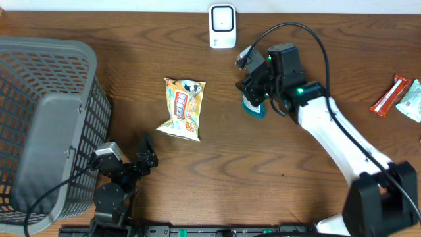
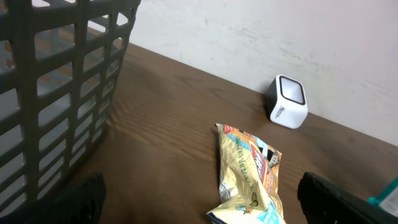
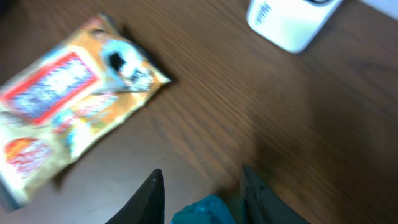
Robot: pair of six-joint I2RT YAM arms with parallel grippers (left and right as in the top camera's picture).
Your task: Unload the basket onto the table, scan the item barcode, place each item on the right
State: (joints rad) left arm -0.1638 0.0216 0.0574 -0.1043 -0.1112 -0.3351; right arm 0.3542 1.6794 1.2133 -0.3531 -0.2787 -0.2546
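My right gripper's fingertips have only the top end of the teal bottle (image 3: pixel 204 210), so I should open, reach lower around the bottle's body (image 1: pixel 255 111) and close there before scanning.
My right gripper (image 1: pixel 253 97) hangs over the table just right of centre, shut on a small teal bottle (image 1: pixel 254 108). In the right wrist view the teal bottle (image 3: pixel 205 211) sits between the two dark fingers (image 3: pixel 152 196) of that gripper (image 3: pixel 202 194). The white barcode scanner (image 1: pixel 222 26) stands at the back edge, up and to the left of the bottle; the scanner (image 3: pixel 289 22) is at the top of the right wrist view. My left gripper (image 1: pixel 146 158) is raised at the front left, open and empty (image 2: pixel 202 202).
A yellow snack bag (image 1: pixel 183 108) lies flat mid-table, between the arms, and the bag (image 2: pixel 249 177) lies just ahead of the left fingers. A grey mesh basket (image 1: pixel 46 125) fills the left side. A red bar (image 1: pixel 388 95) and a pale packet (image 1: pixel 411 100) lie at the right edge.
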